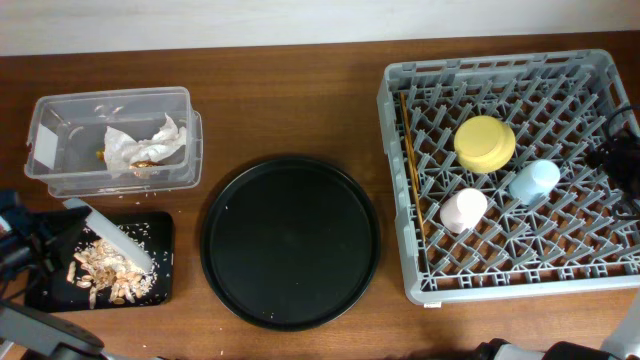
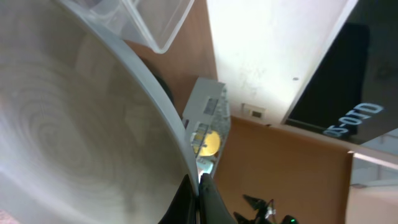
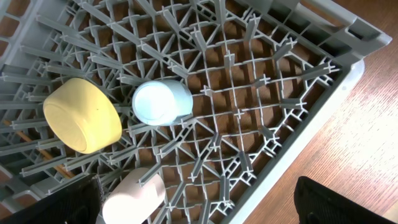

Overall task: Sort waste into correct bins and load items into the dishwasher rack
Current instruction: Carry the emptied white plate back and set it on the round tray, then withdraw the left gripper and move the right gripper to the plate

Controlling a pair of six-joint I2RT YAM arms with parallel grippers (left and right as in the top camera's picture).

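Observation:
The robot's left gripper is carrying the grey-white plate clear of scraps [image 1: 120, 238] and the round black tray [image 1: 290, 243] is empty, so the gripper should keep taking the plate there until it lies flat, then let go.
My left gripper [image 1: 62, 228] is shut on the rim of the grey-white plate [image 1: 112, 234] and holds it tilted on edge over the shallow black tray [image 1: 163, 228]. Beige food scraps [image 1: 106, 272] lie in that tray. In the left wrist view the plate [image 2: 74, 137] fills the left side, pinched between the fingers [image 2: 199, 186]. The tissue with its wrapper [image 1: 146, 146] lies in the clear tub [image 1: 60, 108]. The dishwasher rack [image 1: 600, 70] holds the yellow bowl [image 1: 485, 143], light-blue cup [image 1: 534, 181], pink cup [image 1: 463, 210] and chopsticks [image 1: 410, 160]. My right gripper [image 3: 202, 208] is open above the rack [image 3: 323, 118].
A large round black tray [image 1: 290, 240] sits between the bins and the rack. The right wrist view shows the yellow bowl [image 3: 81, 115], blue cup [image 3: 160, 102] and pink cup [image 3: 134, 196] upside down on the pegs. The right arm [image 1: 618, 155] hangs over the rack's right edge.

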